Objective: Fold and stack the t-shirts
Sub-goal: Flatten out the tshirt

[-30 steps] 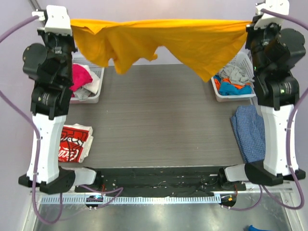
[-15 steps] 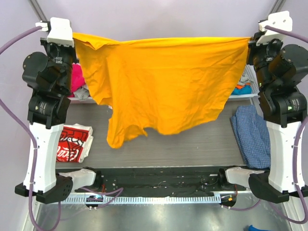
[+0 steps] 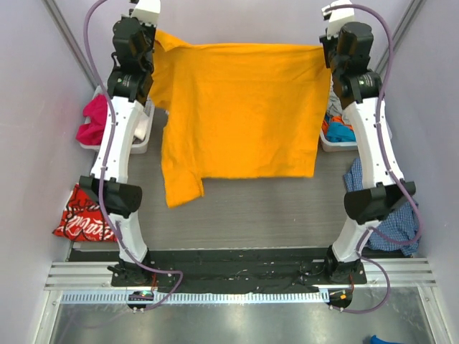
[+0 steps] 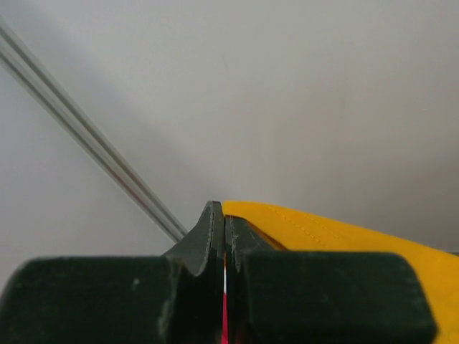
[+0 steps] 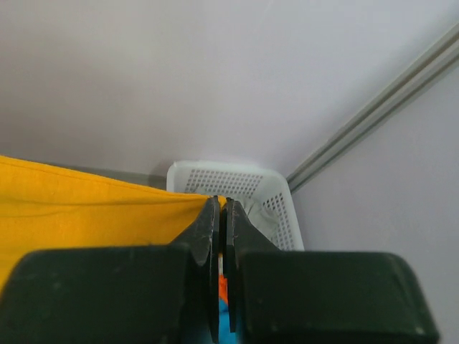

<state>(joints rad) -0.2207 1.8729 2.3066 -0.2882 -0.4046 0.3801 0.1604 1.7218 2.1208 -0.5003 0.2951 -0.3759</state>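
The orange-yellow t-shirt's side (image 3: 166, 80) hangs bunched under the robot's left gripper, so the robot should pull it back toward the table's near half (image 3: 247, 208), then lift it and shake it out.
A plain orange-yellow t-shirt (image 3: 240, 111) hangs spread flat above the far half of the table, one sleeve dangling at its lower left. My left gripper (image 3: 156, 34) is shut on its top left corner and my right gripper (image 3: 323, 49) is shut on its top right corner. In the left wrist view the gripper (image 4: 224, 215) stands closed with the orange hem (image 4: 337, 233) running off to the right. In the right wrist view the gripper (image 5: 223, 209) pinches the orange cloth (image 5: 86, 208) coming from the left. A red t-shirt with white lettering (image 3: 79, 218) lies folded at the table's left edge.
A white basket (image 3: 140, 136) at the back left holds pink cloth (image 3: 92, 122). Another white basket (image 3: 331, 143), also in the right wrist view (image 5: 237, 183), holds blue and orange clothes. A blue checked garment (image 3: 391, 215) lies at the right edge. Grey walls close in on both sides.
Both arms have moved down and toward the back wall. The orange t-shirt, bunched along its top edge a second ago, has fallen open and now hangs flat between the grippers.
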